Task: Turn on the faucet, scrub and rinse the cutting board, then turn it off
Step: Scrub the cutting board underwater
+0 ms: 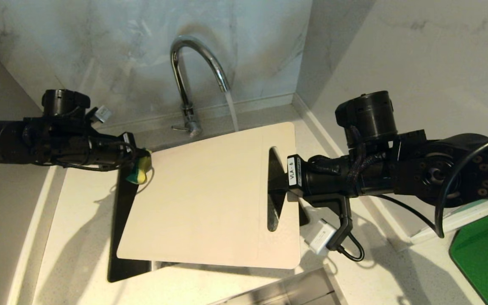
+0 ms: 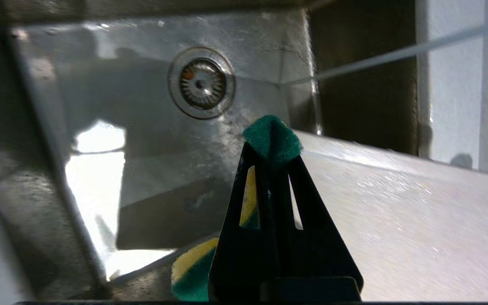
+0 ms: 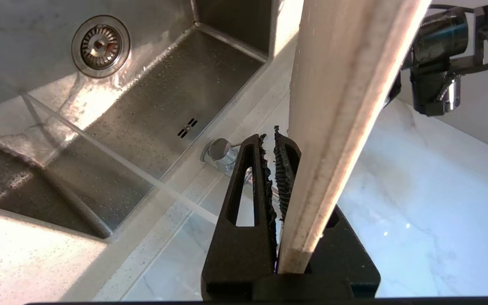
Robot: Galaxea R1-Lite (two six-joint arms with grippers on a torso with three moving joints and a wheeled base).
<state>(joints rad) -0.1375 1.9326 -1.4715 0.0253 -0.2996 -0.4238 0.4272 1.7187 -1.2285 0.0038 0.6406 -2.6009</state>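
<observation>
The robot's left gripper should move the sponge back onto the board and scrub toward its middle (image 1: 207,190), because the sponge hangs past the cutting board's edge (image 1: 147,174) over the sink.
The chrome faucet (image 1: 193,63) runs, and its water stream (image 1: 232,110) falls at the far edge of the cutting board (image 1: 210,199). The pale cutting board is held tilted over the sink. My right gripper (image 1: 275,186) is shut on it at the handle slot, and the right wrist view shows the board's edge (image 3: 345,106) pinched between that gripper's (image 3: 274,144) fingers. My left gripper (image 1: 142,163) is shut on a yellow and green sponge (image 1: 141,171) at the board's left edge. The left wrist view has the sponge (image 2: 273,137) poking past the left gripper (image 2: 273,148), beside the wet cutting board (image 2: 396,212).
Under the board lies the steel sink (image 2: 100,84) with its drain (image 2: 201,82). A pale counter (image 1: 83,228) surrounds it, with marble walls behind and to the right. A dark green board (image 1: 487,254) lies at the right front. The faucet's base (image 3: 220,154) stands behind the right fingertips.
</observation>
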